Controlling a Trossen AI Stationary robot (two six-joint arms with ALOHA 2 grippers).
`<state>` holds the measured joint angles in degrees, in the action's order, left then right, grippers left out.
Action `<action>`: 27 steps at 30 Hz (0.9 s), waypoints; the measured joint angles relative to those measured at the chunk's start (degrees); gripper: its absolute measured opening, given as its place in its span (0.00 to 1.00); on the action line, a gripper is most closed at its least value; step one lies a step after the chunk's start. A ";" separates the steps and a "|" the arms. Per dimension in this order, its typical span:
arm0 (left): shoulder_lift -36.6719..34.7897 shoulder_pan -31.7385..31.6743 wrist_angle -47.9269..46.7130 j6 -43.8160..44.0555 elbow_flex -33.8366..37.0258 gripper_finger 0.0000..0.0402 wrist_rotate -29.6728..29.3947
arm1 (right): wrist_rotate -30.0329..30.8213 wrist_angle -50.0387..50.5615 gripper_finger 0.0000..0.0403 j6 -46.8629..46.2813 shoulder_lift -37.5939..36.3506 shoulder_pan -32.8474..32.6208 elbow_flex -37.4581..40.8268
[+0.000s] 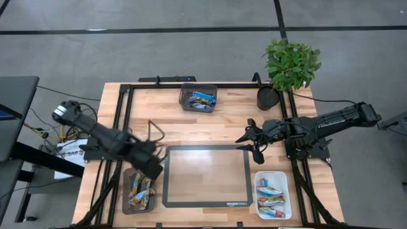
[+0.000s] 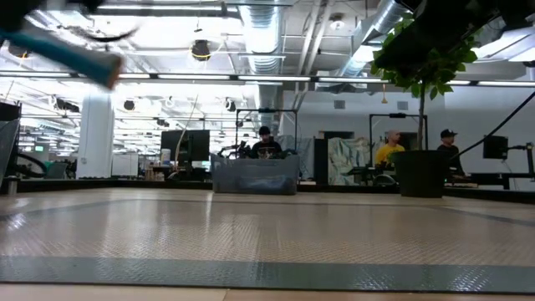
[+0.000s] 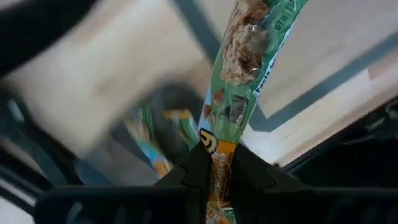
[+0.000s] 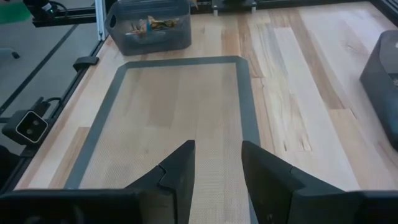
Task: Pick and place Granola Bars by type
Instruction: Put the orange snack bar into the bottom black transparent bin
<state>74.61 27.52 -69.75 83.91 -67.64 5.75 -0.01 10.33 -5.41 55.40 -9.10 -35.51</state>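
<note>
The granola bar reaches clear of the dark grey bin's rim, so the robot's left gripper should go on over the bin's bars and let go of it there.
My left gripper hangs just beyond the far right corner of the dark grey bin at the near left and is shut on a green and orange granola bar. That bin holds several more bars. A far bin holds blue bars, and the white tray at the near right holds bars with red and blue on them. My right gripper hovers open over the mat's far right corner, nothing between its fingers. My left gripper pinches the bar's orange end between its two fingers. The fingers lie along the bar's length and come at it steeply from above. The rest of the bar reaches out past the fingertips, clear of the table and the bin.
A grey-rimmed mat lies in the table's middle. A potted plant stands at the far right corner. A black frame runs round the tabletop. People sit in the room beyond the table's far edge.
</note>
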 joint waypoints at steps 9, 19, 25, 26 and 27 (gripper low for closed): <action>-2.41 15.38 14.19 38.70 8.64 0.08 -1.71 | -0.07 0.03 0.30 -0.09 0.00 0.00 0.00; 1.47 20.51 14.16 45.67 8.66 0.09 0.87 | -0.09 0.03 0.30 -0.09 0.00 0.00 0.00; 1.59 20.64 13.39 45.43 8.66 0.16 -0.30 | -0.09 0.02 0.30 -0.07 0.00 0.00 0.00; 1.59 20.64 13.39 45.43 8.64 0.18 -0.23 | -0.09 0.02 0.30 -0.05 0.00 0.00 0.00; 1.59 20.62 13.44 45.43 8.64 0.20 -0.02 | -0.09 0.03 0.30 -0.01 0.00 0.00 0.00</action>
<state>76.20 48.14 -56.31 129.34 -59.00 5.73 -0.10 10.35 -5.42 55.40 -9.10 -35.51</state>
